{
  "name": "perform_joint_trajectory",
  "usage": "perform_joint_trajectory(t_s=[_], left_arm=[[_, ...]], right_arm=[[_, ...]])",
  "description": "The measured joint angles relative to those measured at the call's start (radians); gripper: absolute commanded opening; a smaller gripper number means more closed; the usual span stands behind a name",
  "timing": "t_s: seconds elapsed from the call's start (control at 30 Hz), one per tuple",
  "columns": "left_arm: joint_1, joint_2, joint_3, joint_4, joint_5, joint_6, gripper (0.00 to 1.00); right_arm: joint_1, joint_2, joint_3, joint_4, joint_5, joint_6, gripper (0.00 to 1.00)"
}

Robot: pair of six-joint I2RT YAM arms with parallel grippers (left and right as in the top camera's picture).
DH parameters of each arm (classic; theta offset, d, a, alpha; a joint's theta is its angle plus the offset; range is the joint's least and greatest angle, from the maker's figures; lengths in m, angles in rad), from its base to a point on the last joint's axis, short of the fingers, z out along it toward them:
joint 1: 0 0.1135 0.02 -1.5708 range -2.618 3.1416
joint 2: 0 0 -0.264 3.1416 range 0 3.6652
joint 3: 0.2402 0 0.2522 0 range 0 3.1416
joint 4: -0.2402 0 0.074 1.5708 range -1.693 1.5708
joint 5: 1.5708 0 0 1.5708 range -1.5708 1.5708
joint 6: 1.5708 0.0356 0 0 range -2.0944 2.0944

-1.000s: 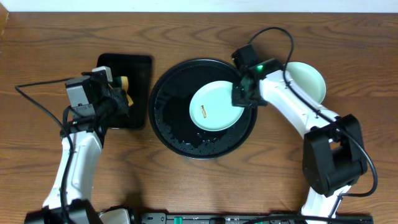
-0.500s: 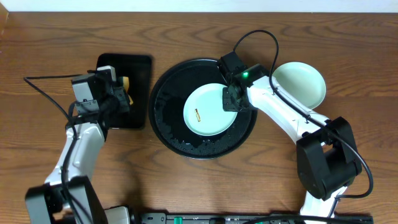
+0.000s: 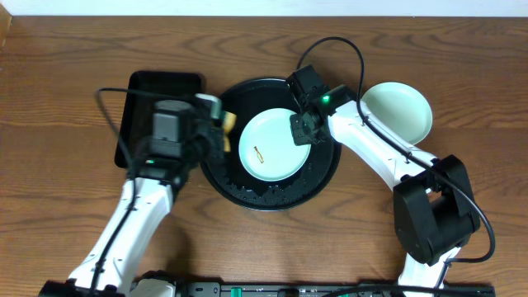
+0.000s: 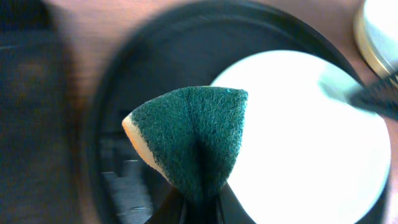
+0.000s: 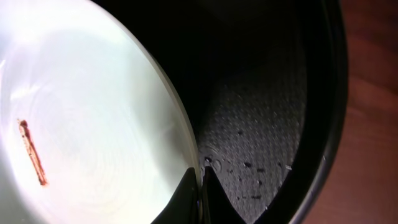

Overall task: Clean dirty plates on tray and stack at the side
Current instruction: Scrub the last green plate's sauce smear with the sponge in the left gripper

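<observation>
An orange-brown food streak (image 3: 258, 154) still marks the plate, so next my right gripper steadies it on the round black tray (image 3: 264, 195) while my left gripper wipes, before stacking.
A pale mint-green plate (image 3: 271, 146) with an orange-brown food streak (image 3: 259, 152) lies on the round black tray (image 3: 223, 169). My right gripper (image 3: 302, 132) is shut on the plate's right rim; in the right wrist view the rim (image 5: 180, 118) is pinched between the fingertips (image 5: 200, 180). My left gripper (image 3: 216, 128) is shut on a green and yellow sponge (image 4: 189, 137) and holds it over the tray's left part, at the plate's left edge (image 4: 298, 124). A second mint-green plate (image 3: 398, 110) lies on the table at the right. The pale yellow plate is under the second mint-green plate, with its rim in view.
A smaller rectangular black tray (image 3: 148, 107) lies on the table left of the round tray. Cables run from both arms. The round tray's wet floor (image 5: 261, 143) holds dark specks and droplets.
My left arm has swung right from the rectangular tray, carrying the sponge over the round tray to the plate. My right gripper has pushed the plate left toward the tray's middle.
</observation>
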State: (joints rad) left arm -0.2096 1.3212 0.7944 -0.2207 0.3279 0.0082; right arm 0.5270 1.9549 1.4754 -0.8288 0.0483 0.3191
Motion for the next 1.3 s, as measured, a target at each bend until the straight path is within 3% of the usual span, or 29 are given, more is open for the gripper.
perform_joint_trajectory(t_s=[0.43, 0.7, 1.3], left_arm=[[-0.215, 0.194, 0.000, 0.061, 0.002, 0.000, 0.07], [-0.246, 0.288, 0.002, 0.204, 0.002, -0.031, 0.07], [-0.347, 0.327, 0.002, 0.222, -0.050, -0.061, 0.07]], right_arm=[[-0.073, 0.000, -0.036, 0.011, -0.061, -0.090, 0.01], [-0.072, 0.000, -0.072, 0.011, -0.078, -0.093, 0.01], [-0.072, 0.000, -0.072, 0.016, -0.079, -0.093, 0.01]])
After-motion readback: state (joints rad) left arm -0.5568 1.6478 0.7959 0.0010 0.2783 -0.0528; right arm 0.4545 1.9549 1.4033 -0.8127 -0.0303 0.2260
